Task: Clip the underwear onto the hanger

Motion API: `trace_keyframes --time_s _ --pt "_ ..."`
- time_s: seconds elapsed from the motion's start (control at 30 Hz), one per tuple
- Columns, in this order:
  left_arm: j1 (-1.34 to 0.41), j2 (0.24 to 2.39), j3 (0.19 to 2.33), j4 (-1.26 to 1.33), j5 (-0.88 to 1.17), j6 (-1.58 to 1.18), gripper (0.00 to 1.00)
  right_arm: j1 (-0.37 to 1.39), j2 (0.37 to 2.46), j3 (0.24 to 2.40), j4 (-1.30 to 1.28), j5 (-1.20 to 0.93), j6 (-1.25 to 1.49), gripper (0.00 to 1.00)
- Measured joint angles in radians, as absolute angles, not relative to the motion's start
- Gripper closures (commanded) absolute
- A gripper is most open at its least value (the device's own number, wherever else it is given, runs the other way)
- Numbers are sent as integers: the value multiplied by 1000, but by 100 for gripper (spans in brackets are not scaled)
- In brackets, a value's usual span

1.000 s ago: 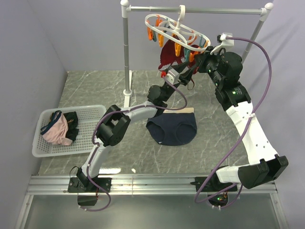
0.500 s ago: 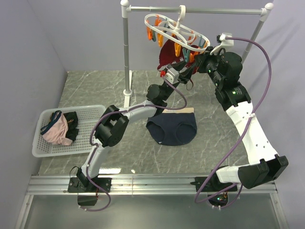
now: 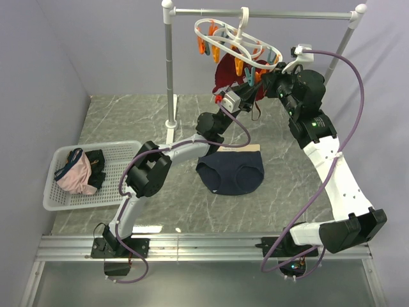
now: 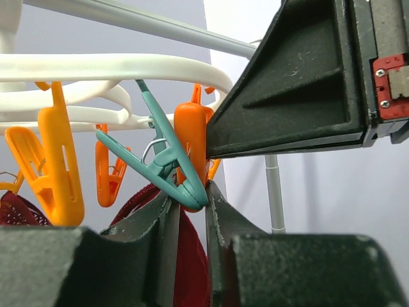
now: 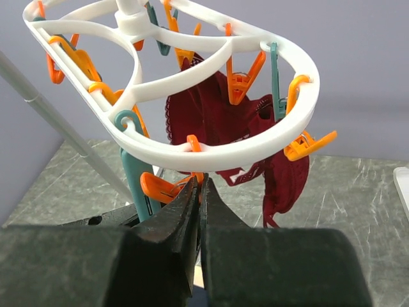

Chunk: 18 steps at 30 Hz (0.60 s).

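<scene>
Next, I open my right gripper's shut fingers because one arm of the orange clip [image 5: 157,187] sticks out beside them. Then I should squeeze both arms [image 5: 183,183] together.
The navy underwear [image 3: 231,173] lies flat on the table, touched by neither gripper. The white ring hanger [image 3: 233,41] hangs by its hook from the rail; it also shows in the left wrist view [image 4: 115,67] and the right wrist view [image 5: 211,150]. My left gripper [image 3: 245,88] is raised under the hanger's right side. In its wrist view the left gripper [image 4: 190,192] pinches the end of a teal clip [image 4: 163,163]. My right gripper [image 3: 267,80] is beside it. In its wrist view the right gripper [image 5: 199,182] is shut, with an orange clip [image 5: 163,187] right at its fingertips.
A maroon-red garment [image 3: 225,73] hangs from the hanger's clips, just behind both grippers. The grey rail stand [image 3: 169,77] rises at the back, with its foot on the table. A white basket [image 3: 57,201] at the left holds a pink garment [image 3: 75,178] and dark ones.
My left gripper has risen slightly toward the hanger's clips. The right arm and the underwear have not moved.
</scene>
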<state>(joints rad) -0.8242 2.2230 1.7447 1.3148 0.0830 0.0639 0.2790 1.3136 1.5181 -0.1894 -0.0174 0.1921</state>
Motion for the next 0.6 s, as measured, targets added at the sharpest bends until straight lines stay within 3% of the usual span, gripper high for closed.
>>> trace_keyframes --time_s 0.2,0.4,0.6 --pt "-824 2223 1745 1316 82 64 92 279 1296 1508 -198 -35 180 64" --pt "-825 2223 1745 1316 82 64 93 263 1196 1417 -178 -106 147 48" --pt "-825 2223 1745 1316 83 63 93 248 1168 1381 -123 -178 136 44"
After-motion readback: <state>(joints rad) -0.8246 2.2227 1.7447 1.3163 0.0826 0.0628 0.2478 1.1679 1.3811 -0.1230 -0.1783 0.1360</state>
